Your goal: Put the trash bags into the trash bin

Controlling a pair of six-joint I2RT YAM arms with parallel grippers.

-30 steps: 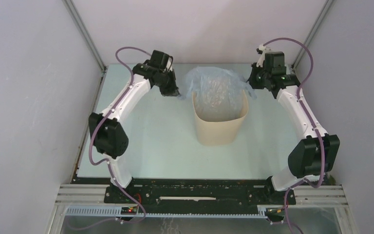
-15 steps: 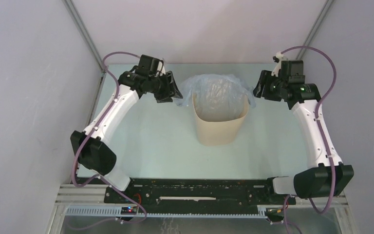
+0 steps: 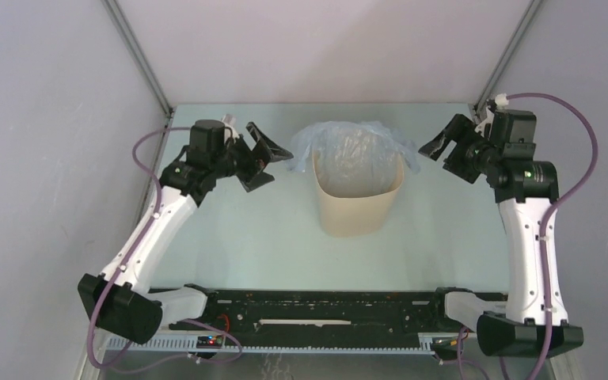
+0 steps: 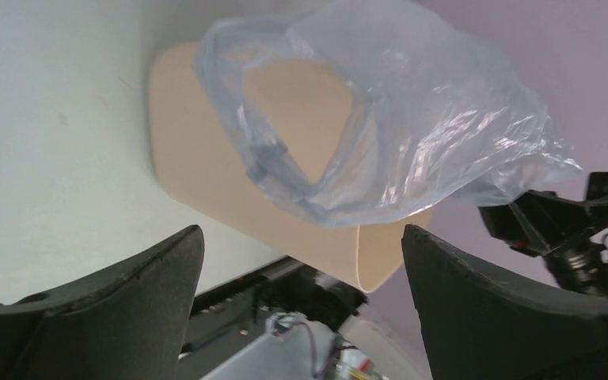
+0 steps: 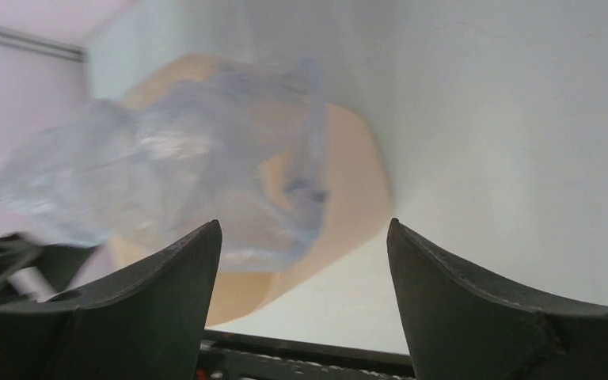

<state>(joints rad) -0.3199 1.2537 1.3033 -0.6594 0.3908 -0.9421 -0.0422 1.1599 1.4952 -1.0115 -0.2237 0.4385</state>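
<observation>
The trash bin's near edge (image 3: 361, 195) is left uncovered by the trash bag, so my right gripper should pinch the trash bag's draped side (image 3: 408, 153) and pull it over that edge.
The tall beige trash bin (image 3: 358, 207) stands upright at mid-table. The pale-blue, translucent trash bag (image 3: 354, 146) sits in its mouth, its wrinkled rim draped over the far, left and right edges. My left gripper (image 3: 264, 157) hovers open just left of the bin, nothing between its fingers. My right gripper (image 3: 446, 147) hovers open just right of the bin, also empty. The left wrist view shows the bag (image 4: 380, 119) spilling over the bin (image 4: 206, 158) beyond my gripper (image 4: 301, 261). The right wrist view shows the bag (image 5: 182, 166) on the bin (image 5: 348, 190) ahead of my gripper (image 5: 305, 253).
Grey enclosure walls close in the pale green table (image 3: 253, 237) on the left, right and back. The black base rail (image 3: 324, 305) runs along the near edge. Purple cables loop off both arms.
Both grippers opened, let go of the bag's rim and drew back outward from the bin, left arm to the left, right arm to the right. The bag stays draped in the bin.
</observation>
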